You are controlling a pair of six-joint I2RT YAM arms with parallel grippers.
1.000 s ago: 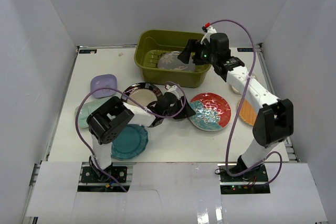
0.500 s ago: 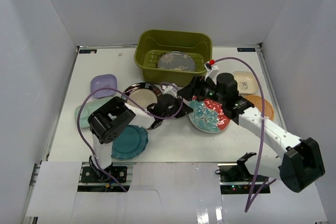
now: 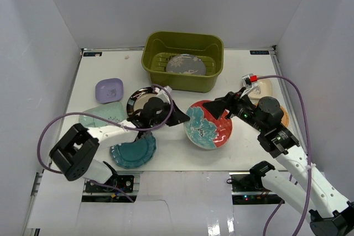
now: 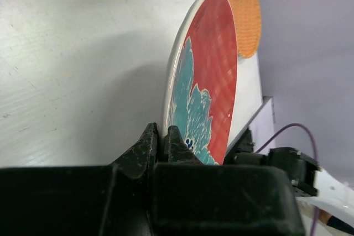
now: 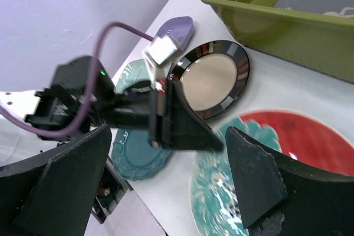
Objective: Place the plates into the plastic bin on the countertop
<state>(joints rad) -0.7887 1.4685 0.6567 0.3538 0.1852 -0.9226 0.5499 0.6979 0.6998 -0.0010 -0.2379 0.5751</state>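
The red-teal plate in my left gripper (image 3: 206,127) is in the way of the black-rimmed plate, so my right gripper should wait until the red-teal plate gets to the bin (image 3: 183,62).
The red-teal plate (image 3: 209,128) is lifted off the countertop (image 3: 177,156), its left rim pinched by my left gripper (image 3: 184,119), which is shut on it. In the left wrist view the jaws (image 4: 162,136) clamp the rim of this plate (image 4: 204,81). My right gripper (image 3: 219,107) hovers open just above the plate's far side, nothing between its fingers (image 5: 251,175). The olive plastic bin (image 3: 157,73) at the back holds a grey floral plate (image 3: 186,64). A black-rimmed cream plate (image 3: 142,98) lies behind the left gripper.
A lavender square plate (image 3: 109,89), a mint plate (image 3: 97,118) and a teal scalloped plate (image 3: 133,150) lie on the left. A cream square plate (image 3: 264,88) and an orange plate (image 3: 284,118) sit on the right, behind the right arm. White walls ring the table.
The left gripper closed on the red-teal plate's rim and lifted it up. The right arm drew back from the bin and came over to the plate's far side, still open.
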